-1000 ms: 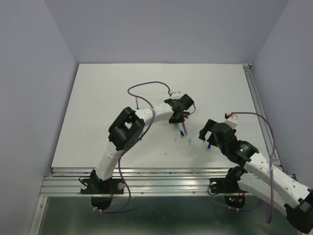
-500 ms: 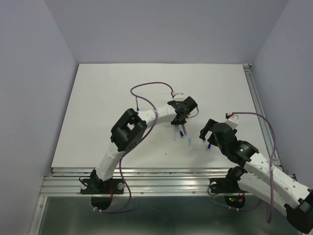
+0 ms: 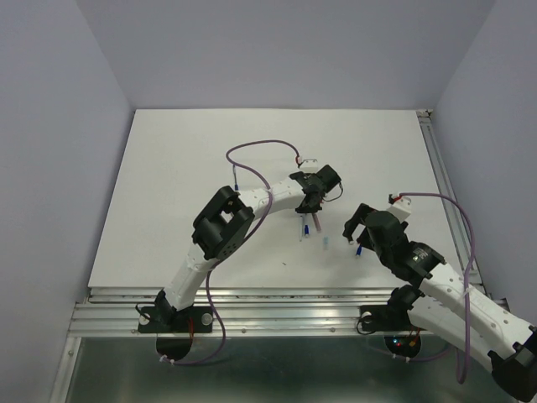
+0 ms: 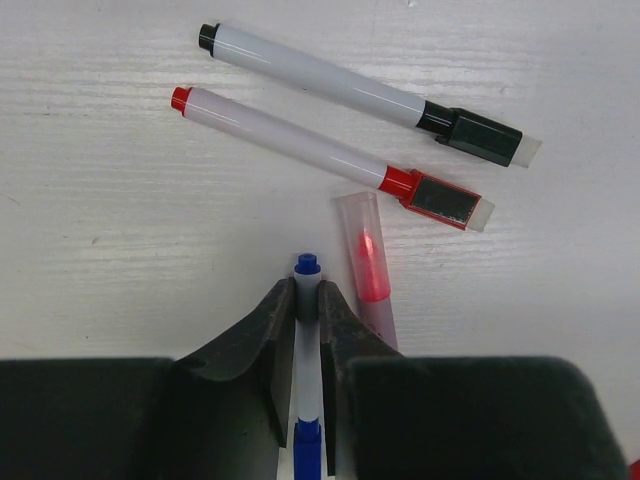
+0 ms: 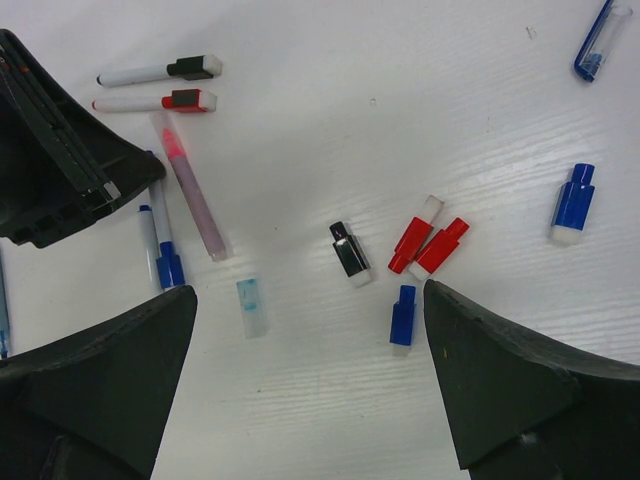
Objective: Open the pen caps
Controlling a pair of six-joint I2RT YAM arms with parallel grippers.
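My gripper will pull the pen's blue cap [image 5: 171, 270], and the cap will come off in one piece with its white end, because the loose caps still have their white ends [image 5: 361, 278].
My left gripper [image 4: 307, 297] is shut on the pale barrel of a blue pen [image 4: 307, 265]. The pen's blue cap [image 4: 307, 452] shows low between the fingers. Beyond it lie a black-capped pen [image 4: 470, 135], a red-capped pen [image 4: 435, 197] and a clear tube with a red tip [image 4: 366, 265]. My right gripper [image 5: 310, 320] hangs open above loose pen caps on the table. They are one black [image 5: 350, 250], two red [image 5: 413, 240] and two blue [image 5: 403, 316] [image 5: 573, 201]. In the top view the left gripper [image 3: 311, 204] is over the pens and the right gripper [image 3: 357, 232] is just to their right.
A short clear cap with a blue tint [image 5: 252, 307] lies near the right gripper's left finger. A blue-tipped clear piece [image 5: 596, 42] lies at the far right. The white table [image 3: 185, 168] is walled on three sides, with a metal rail [image 3: 252, 298] along its near edge.
The left gripper's jaws have closed in on the blue pen's barrel and the wrist has shifted slightly right. The right arm has stayed still and open.
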